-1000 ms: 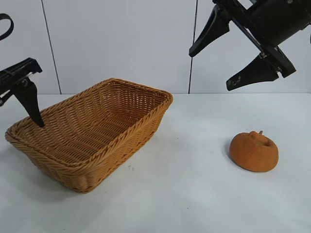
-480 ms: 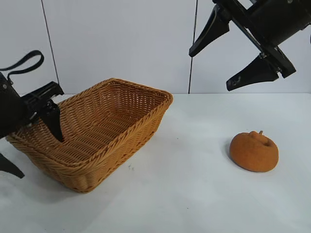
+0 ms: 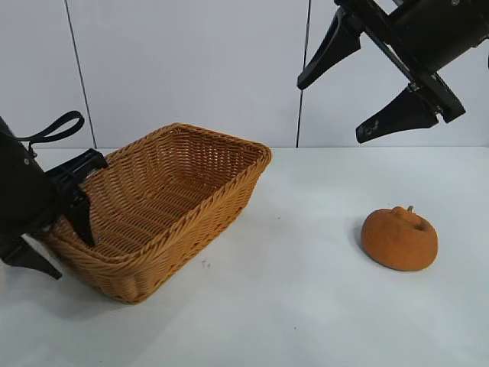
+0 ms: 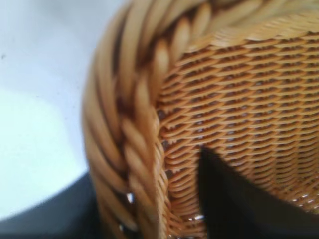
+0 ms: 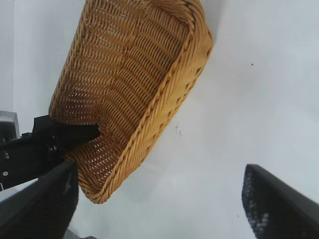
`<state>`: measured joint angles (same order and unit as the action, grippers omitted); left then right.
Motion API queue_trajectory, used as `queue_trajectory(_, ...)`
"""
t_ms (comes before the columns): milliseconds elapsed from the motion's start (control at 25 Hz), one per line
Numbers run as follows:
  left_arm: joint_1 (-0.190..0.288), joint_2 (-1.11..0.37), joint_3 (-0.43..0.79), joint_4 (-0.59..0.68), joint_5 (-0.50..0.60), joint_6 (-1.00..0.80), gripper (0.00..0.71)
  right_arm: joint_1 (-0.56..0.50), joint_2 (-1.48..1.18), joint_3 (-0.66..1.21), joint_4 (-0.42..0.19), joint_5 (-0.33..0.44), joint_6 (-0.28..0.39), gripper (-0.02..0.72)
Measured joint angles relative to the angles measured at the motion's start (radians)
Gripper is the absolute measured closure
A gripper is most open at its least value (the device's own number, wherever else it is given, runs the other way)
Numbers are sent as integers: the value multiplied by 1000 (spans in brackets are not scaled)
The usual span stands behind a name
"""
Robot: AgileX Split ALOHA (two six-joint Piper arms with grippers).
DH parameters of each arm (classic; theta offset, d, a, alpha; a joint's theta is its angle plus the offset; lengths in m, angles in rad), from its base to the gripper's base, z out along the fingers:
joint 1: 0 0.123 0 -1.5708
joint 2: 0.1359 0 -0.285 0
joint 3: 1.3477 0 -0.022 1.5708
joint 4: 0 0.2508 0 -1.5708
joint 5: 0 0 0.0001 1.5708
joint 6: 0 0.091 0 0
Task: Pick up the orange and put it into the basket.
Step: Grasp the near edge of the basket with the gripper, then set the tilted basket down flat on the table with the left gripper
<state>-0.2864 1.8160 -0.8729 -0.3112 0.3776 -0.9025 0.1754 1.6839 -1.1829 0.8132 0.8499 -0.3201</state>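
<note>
Next, my left gripper lifts the basket, turns it straight and puts it down beside the orange, because the basket stands crooked (image 3: 172, 191) and away from the orange.
The orange (image 3: 399, 238) sits on the white table at the right, with nothing touching it. The wicker basket (image 3: 221, 191) stands at the left. My left gripper (image 3: 75, 260) straddles the basket's left end wall, one finger (image 3: 80, 218) inside and the other outside, closing on the braided rim (image 4: 129, 124). The inner finger (image 4: 234, 199) is still a little off the woven wall. My right gripper (image 3: 331, 111) hangs open high above the table, up and to the left of the orange, holding nothing. In the right wrist view the basket (image 5: 169, 107) shows below the open right gripper (image 5: 160, 169); the orange is out of that view.
Bare white table (image 3: 306, 290) lies between the basket and the orange and along the front. A white panelled wall (image 3: 191, 69) closes the back. A black strap loop (image 3: 57, 126) sticks up from the left arm.
The left arm came down and in onto the basket's left end, and its fingers began to close around the rim. The right arm, the orange and the basket's right side stayed put.
</note>
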Motion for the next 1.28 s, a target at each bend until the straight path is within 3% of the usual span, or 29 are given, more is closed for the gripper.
queue_trajectory(80,1,0,-11,-14,11,-11,626,0,0,0,0,0,0,93)
queue_trajectory(360,18,4,-202,-22,237,90,626,0,0,-2,0,3,0,93)
queue_trajectory(600,102,14,-383,-79,347,318,626,0,0,-3,0,4,0,93)
queue_trajectory(720,121,46,-454,-80,434,433,626,0,0,-3,0,4,0,93)
queue_trajectory(1040,102,152,-598,-78,562,631,626,0,0,-3,0,5,0,93)
queue_trajectory(1280,90,229,-621,-71,624,773,626,0,0,-3,0,10,0,93)
